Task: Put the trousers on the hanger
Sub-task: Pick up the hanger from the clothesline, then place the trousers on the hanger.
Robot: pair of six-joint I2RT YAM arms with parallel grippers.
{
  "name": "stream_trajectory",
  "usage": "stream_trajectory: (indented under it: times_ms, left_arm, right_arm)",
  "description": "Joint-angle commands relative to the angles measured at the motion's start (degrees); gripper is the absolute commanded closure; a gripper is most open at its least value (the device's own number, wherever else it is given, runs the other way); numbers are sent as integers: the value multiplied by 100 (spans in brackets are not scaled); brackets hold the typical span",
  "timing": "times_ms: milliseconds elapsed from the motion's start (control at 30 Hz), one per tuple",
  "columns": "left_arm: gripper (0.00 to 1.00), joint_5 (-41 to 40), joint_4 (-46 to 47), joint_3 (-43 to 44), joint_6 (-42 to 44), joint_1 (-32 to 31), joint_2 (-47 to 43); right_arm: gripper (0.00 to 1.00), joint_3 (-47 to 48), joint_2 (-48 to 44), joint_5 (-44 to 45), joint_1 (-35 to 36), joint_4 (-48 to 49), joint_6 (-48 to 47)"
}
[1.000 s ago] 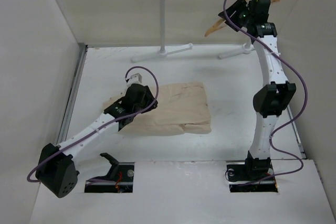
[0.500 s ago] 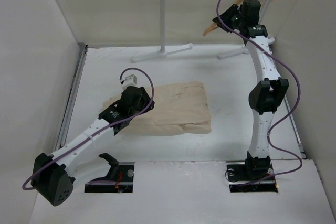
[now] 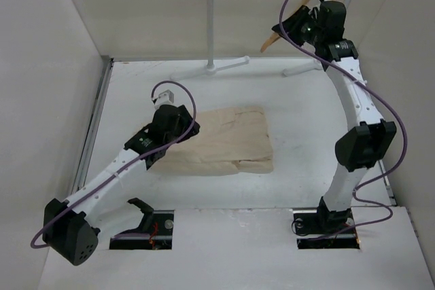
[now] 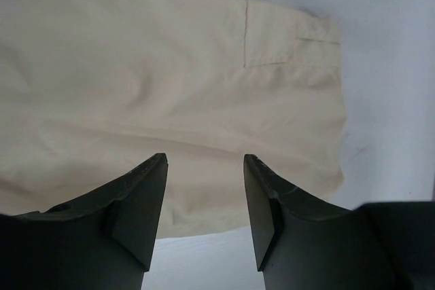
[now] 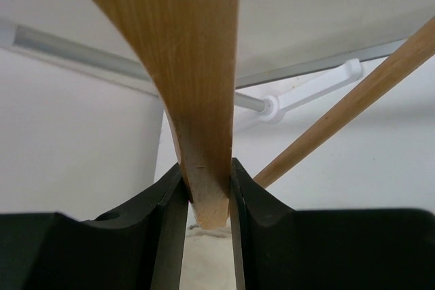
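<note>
My left gripper should take the hanger below its hook, because my right gripper holds it by an arm's end (image 3: 264,47) and needs to be free for the trousers.
The beige trousers (image 3: 231,142) lie folded flat in the middle of the table. My left gripper (image 3: 182,132) is open and empty, low over their left edge. In the left wrist view its jaws (image 4: 204,162) stand apart above the fabric (image 4: 170,66), where a pocket seam shows. My right gripper (image 3: 301,24) is raised high at the back right, shut on the wooden hanger (image 3: 269,40). In the right wrist view the jaws (image 5: 204,176) clamp the end of one hanger arm (image 5: 197,66), and the bottom bar (image 5: 353,100) runs off to the right.
The white clothes rack (image 3: 211,18) stands at the back, its feet (image 3: 207,68) on the table and its top rail near the hanger. A rack foot also shows in the right wrist view (image 5: 272,106). White walls close the left, back and right sides.
My right arm has stretched up and carried the hanger a little higher, close to the rack rail. My left gripper has shifted slightly farther along the trousers' left edge, still open.
</note>
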Motion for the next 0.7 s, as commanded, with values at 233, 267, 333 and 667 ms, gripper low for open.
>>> stream_trajectory:
  times_ms: [233, 267, 333, 667]
  left_arm:
    - [45, 916, 472, 2663, 613, 404, 1131]
    - [44, 960, 533, 2874, 683, 325, 1298]
    - [41, 1048, 648, 3226, 797, 176, 1606]
    - [33, 1330, 1289, 3755, 1018, -835, 2767]
  right_arm:
    - [88, -3100, -2054, -191, 696, 705, -394]
    - [88, -3443, -2256, -200, 793, 696, -359]
    - [88, -4103, -2635, -226, 1021, 696, -350]
    - [90, -6117, -3875, 2, 2102, 424, -324]
